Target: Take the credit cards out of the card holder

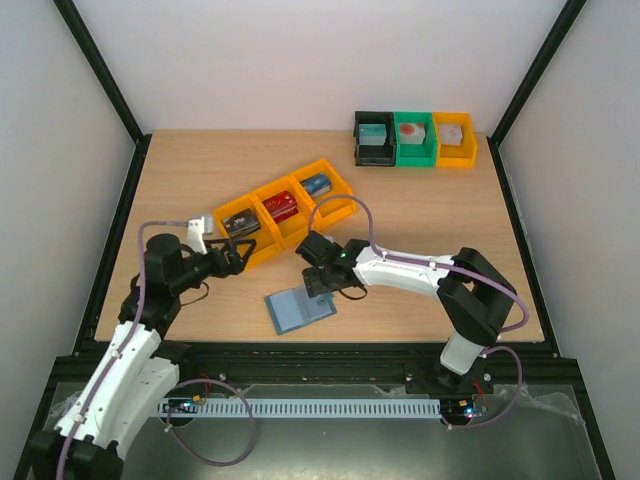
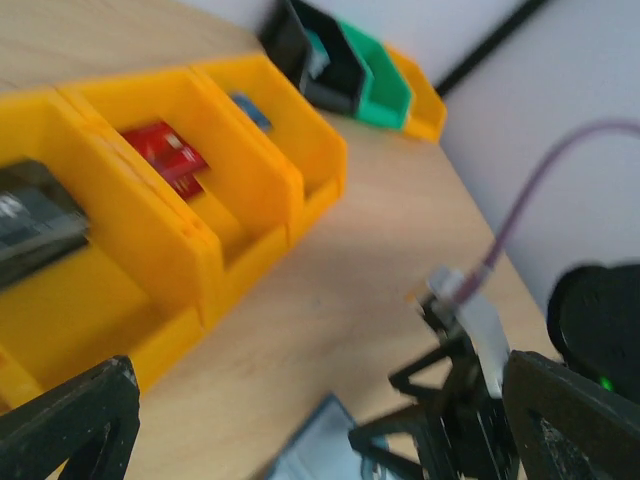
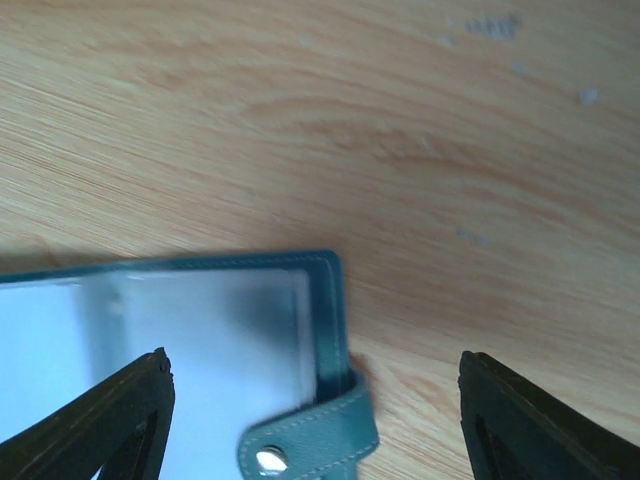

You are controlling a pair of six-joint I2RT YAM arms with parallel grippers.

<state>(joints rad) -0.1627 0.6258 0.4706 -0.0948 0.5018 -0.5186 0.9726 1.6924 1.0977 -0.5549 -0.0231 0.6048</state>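
Only my right gripper is over the flat-lying card holder at its strap end [image 3: 310,432], so my left gripper should take hold of the opposite edge [image 1: 273,316] next and lift it by that edge.
The card holder [image 1: 297,312] lies open and flat on the table, teal with clear sleeves. Its corner and snap strap [image 3: 310,440] show in the right wrist view. My right gripper [image 1: 324,287] hovers open above the holder's far right corner [image 3: 325,270], holding nothing. The credit cards sit in the orange bins: a dark one [image 1: 240,225], a red one [image 1: 282,207] and a blue one [image 1: 317,184]. My left gripper [image 1: 243,258] stands wide open and empty beside the near left end of the orange bins [image 2: 250,200]. It looks towards the orange bins and my right gripper.
A row of black, green and yellow bins [image 1: 415,140] stands at the back right with small items inside. The right arm [image 1: 420,270] reaches leftward across the near middle of the table. Black frame rails border the table [image 1: 450,220].
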